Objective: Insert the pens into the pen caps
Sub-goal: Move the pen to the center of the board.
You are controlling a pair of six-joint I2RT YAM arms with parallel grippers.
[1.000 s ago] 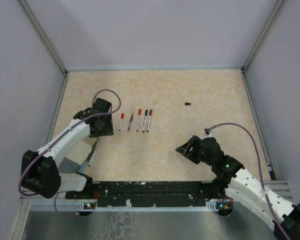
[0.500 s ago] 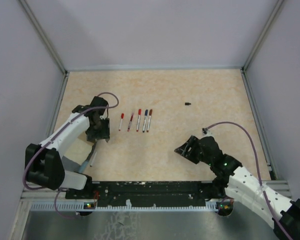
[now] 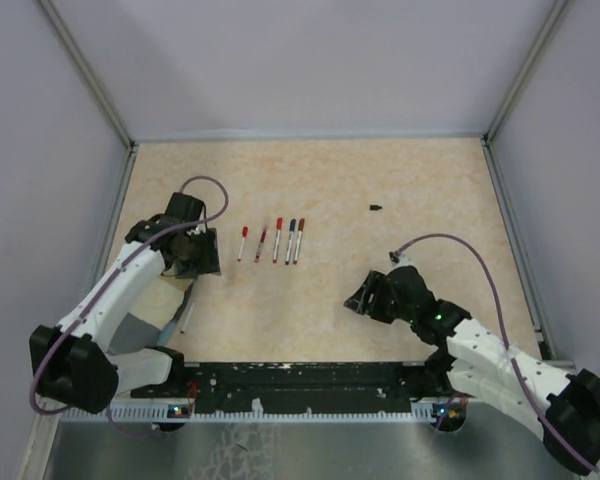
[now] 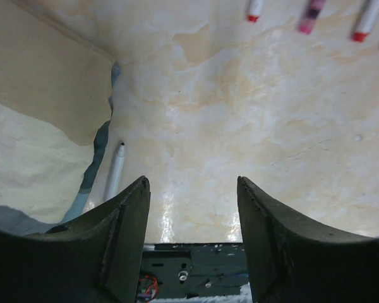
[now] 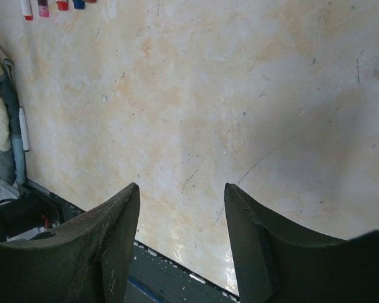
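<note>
The black-tipped white pen (image 3: 189,313) is close in at the base of my left arm. My left gripper should move out of the way, and my right gripper should grab the pen's body (image 3: 186,321).
Several white pens (image 3: 278,241) with red, dark-red and blue ends lie in a row at the table's middle left. Their ends show at the top of the left wrist view (image 4: 311,16) and top left of the right wrist view (image 5: 43,7). One more white pen (image 4: 114,172) with a black tip lies alone near the front edge, also seen in the top view (image 3: 185,318) and right wrist view (image 5: 23,129). A black pen cap (image 3: 376,208) lies alone further back and to the right. My left gripper (image 3: 200,266) (image 4: 191,183) is open and empty, left of the row. My right gripper (image 3: 358,302) (image 5: 182,186) is open and empty.
A loose beige (image 4: 44,95), cream and grey cloth lies at the front left, beside the lone pen. A black rail (image 3: 300,378) runs along the near edge. Walls and metal posts close in the left, right and back.
My left gripper has turned and shifted slightly left, away from the pen row. My right gripper has moved a little left. The pens and cap have not moved.
</note>
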